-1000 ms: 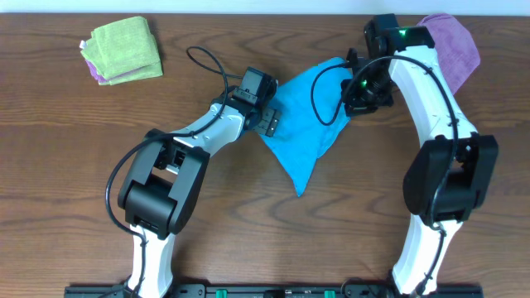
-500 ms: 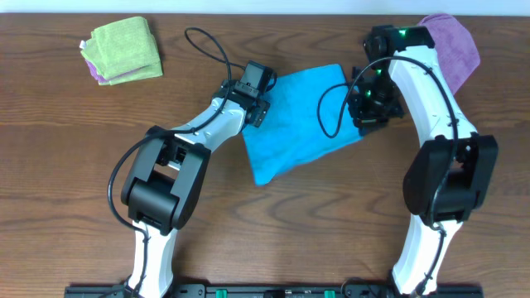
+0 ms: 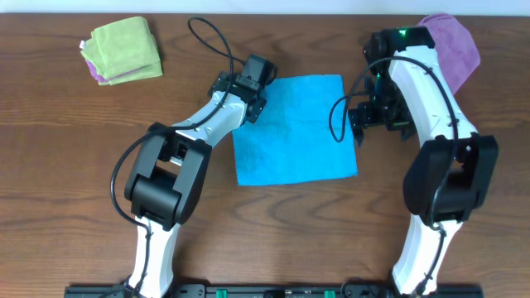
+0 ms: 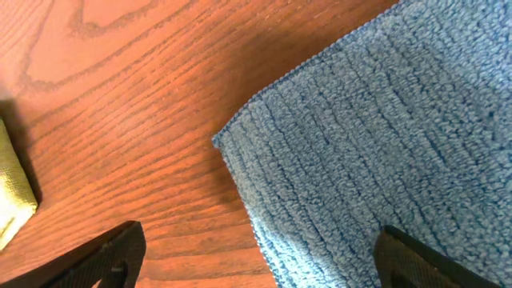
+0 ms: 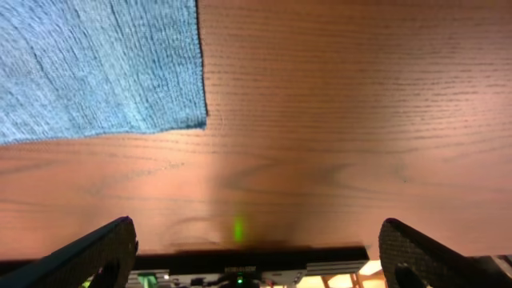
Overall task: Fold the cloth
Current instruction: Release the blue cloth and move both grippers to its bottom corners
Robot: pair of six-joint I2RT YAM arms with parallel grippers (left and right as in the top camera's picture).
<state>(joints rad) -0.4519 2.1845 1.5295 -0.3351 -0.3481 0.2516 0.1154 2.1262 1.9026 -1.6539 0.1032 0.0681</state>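
Note:
Next, my left gripper grabs the other near corner [image 3: 239, 182], because it is at the sky-blue cloth's far corner [image 4: 221, 142] and my right gripper is facing a near corner.
The sky-blue cloth [image 3: 294, 132] lies spread flat as a rough square in the middle of the table. My left gripper [image 3: 253, 98] hovers at its far left corner, jaws wide apart. In the left wrist view that corner [image 4: 376, 136] lies between the two fingertips [image 4: 108, 254], and nothing is gripped. My right gripper [image 3: 379, 124] stands open just off the cloth's right edge. In the right wrist view [image 5: 256, 252] only bare wood lies between its fingers, with a cloth corner [image 5: 96, 64] at the upper left.
A lime-green folded cloth [image 3: 124, 48] lies at the far left; its edge [image 4: 12, 200] shows in the left wrist view. A purple cloth [image 3: 454, 41] sits at the far right behind the right arm. Both arm bases stand at the near edge.
The cloth went from a bunched diagonal shape to lying flat. The right gripper opened, let go of it and shifted right off its edge. The left gripper moved toward the far left corner.

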